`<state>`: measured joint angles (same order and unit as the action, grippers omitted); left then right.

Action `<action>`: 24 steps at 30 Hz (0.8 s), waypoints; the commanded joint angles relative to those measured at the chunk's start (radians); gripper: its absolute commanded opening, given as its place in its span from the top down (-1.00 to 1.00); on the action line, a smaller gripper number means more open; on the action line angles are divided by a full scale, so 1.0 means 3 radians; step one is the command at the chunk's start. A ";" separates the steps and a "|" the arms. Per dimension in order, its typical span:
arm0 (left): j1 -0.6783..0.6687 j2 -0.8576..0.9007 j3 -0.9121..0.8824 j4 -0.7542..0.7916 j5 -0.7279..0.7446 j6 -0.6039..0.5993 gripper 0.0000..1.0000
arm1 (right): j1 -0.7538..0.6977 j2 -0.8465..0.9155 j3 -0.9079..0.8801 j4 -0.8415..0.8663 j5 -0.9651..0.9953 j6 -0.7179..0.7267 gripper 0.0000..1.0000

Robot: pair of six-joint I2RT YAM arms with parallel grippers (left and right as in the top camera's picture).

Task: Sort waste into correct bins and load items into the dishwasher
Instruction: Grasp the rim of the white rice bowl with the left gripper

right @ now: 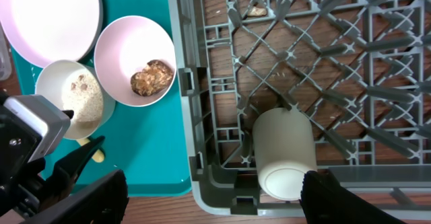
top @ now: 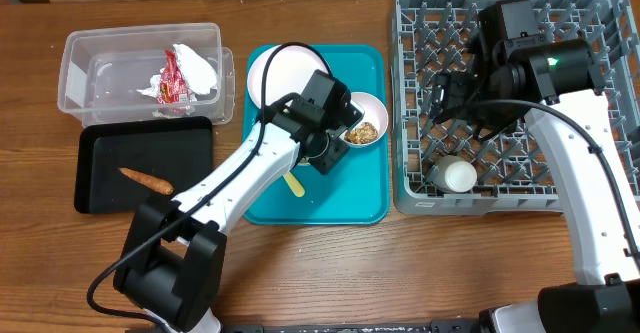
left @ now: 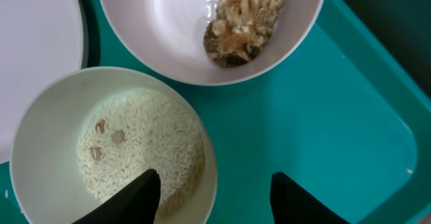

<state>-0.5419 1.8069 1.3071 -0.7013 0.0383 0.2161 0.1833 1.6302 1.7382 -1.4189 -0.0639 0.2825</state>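
Next, my left gripper empties the pale bowl into the black tray [top: 150, 153] before loading, because the bowl has white rice [left: 145, 143] in it and the tray is far from my right gripper.
My left gripper [left: 215, 198] is open, one finger inside and one outside the near rim of a pale bowl [left: 40, 143] of white rice [left: 141, 150]; overhead it [top: 326, 157] hides that bowl. A second bowl [top: 372, 111] holds a brown lump [left: 244, 22]. The pink plate [top: 280, 73] lies behind them. A yellow spoon [top: 293, 183] shows partly under the arm. My right gripper [right: 215, 204] is open and empty above the grey dish rack [top: 590, 188], where the white cup [right: 283, 150] lies on its side. The clear tub [top: 80, 48] holds a red wrapper [top: 172, 78] and white paper [top: 195, 65]. The black tray [top: 100, 163] holds a carrot piece [top: 147, 180].
The bowls, plate and spoon sit on a teal serving tray [top: 350, 198] between the bins and the rack. The rack's wall [right: 182, 83] stands right beside the teal tray. Bare wooden table [top: 400, 273] lies in front.
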 commanded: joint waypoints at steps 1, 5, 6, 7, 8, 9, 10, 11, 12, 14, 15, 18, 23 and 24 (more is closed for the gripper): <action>0.0015 0.0018 -0.0139 0.0130 -0.0064 0.0080 -0.08 | -0.0017 -0.0013 0.0057 -0.0006 0.0062 -0.0031 -0.69; 0.0014 0.0022 -0.0338 0.0304 -0.0036 0.0079 -0.07 | -0.0017 -0.0013 0.0057 -0.0005 0.0062 -0.0031 -0.69; 0.0014 0.0027 -0.0369 0.0320 -0.0034 0.0079 -0.06 | -0.0017 -0.0013 0.0057 -0.0005 0.0062 -0.0031 -0.69; 0.0015 0.0043 -0.0401 0.0329 -0.0036 0.0079 -0.04 | -0.0017 -0.0013 0.0057 -0.0005 0.0062 -0.0031 -0.69; 0.0015 0.0069 -0.0423 0.0328 -0.0038 0.0078 -0.01 | -0.0017 -0.0013 0.0057 -0.0005 0.0062 -0.0032 -0.70; 0.0015 0.0081 -0.0427 0.0324 -0.0038 0.0075 0.04 | -0.0017 -0.0013 0.0057 -0.0005 0.0064 -0.0032 -0.70; 0.0015 0.0103 -0.0427 0.0326 -0.0041 0.0039 0.19 | -0.0017 -0.0013 0.0057 -0.0005 0.0065 -0.0032 -0.70; 0.0015 0.0111 -0.0427 0.0336 -0.0041 -0.0001 0.28 | -0.0017 -0.0013 0.0057 -0.0005 0.0072 -0.0032 -0.70; 0.0015 0.0118 -0.0427 0.0348 -0.0041 -0.0052 0.38 | -0.0017 -0.0013 0.0057 -0.0005 0.0072 -0.0033 -0.70; 0.0015 0.0123 -0.0427 0.0362 -0.0041 -0.0127 0.55 | -0.0017 -0.0013 0.0057 -0.0008 0.0072 -0.0032 -0.70; 0.0015 0.0125 -0.0429 0.0373 -0.0041 -0.0127 0.61 | -0.0017 -0.0013 0.0057 -0.0013 0.0072 -0.0032 -0.70; 0.0015 0.0125 -0.0429 0.0397 -0.0042 -0.0127 0.64 | -0.0017 -0.0013 0.0057 -0.0017 0.0072 -0.0032 -0.70; 0.0014 0.0173 -0.0493 0.0487 -0.0039 -0.0136 0.67 | -0.0017 -0.0013 0.0057 -0.0017 0.0072 -0.0070 -0.70; 0.0015 0.0202 -0.0497 0.0483 -0.0041 -0.0137 0.70 | -0.0017 -0.0013 0.0057 -0.0017 0.0072 -0.0070 -0.70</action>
<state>-0.5411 1.8347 1.1755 -0.5602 0.0284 0.1898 0.1829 1.6302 1.7382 -1.4254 -0.0509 0.2764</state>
